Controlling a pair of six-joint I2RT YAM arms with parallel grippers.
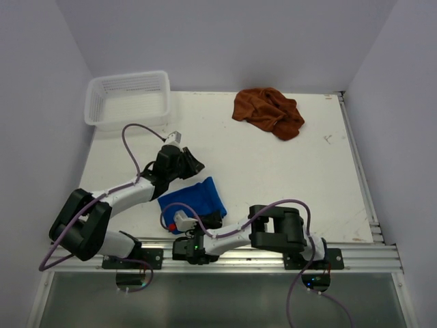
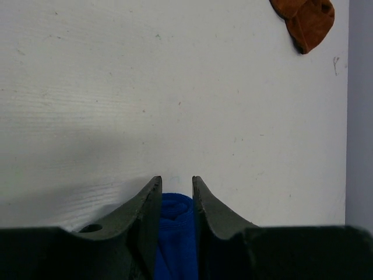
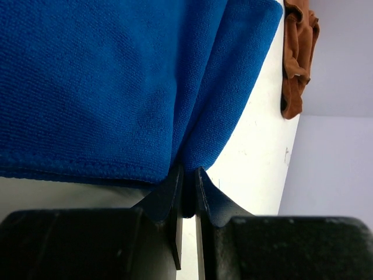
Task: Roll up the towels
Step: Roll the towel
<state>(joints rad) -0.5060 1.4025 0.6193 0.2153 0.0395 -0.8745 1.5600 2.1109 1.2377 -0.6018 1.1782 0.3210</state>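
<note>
With my right gripper twisted over the blue towel's flat part [image 1: 180,197], my left gripper should pin the towel's fold [image 1: 213,193] before my right gripper regrips from its outer side.
A blue towel [image 1: 194,197] lies folded on the white table near the front edge. My left gripper [image 1: 192,164] is open above the table, not yet holding the towel. My right gripper [image 1: 212,220] is shut on the towel's near edge [image 3: 189,169]; the blue cloth [image 3: 105,81] fills most of the right wrist view. A crumpled brown towel [image 1: 268,112] lies at the back of the table, away from both grippers. It also shows in the left wrist view [image 2: 306,20] and the right wrist view [image 3: 296,55].
A white plastic basket [image 1: 127,100] stands at the back left corner. The white table [image 1: 287,178] ends at a metal rail [image 1: 362,184] on the right and at the front. Grey walls close in on both sides.
</note>
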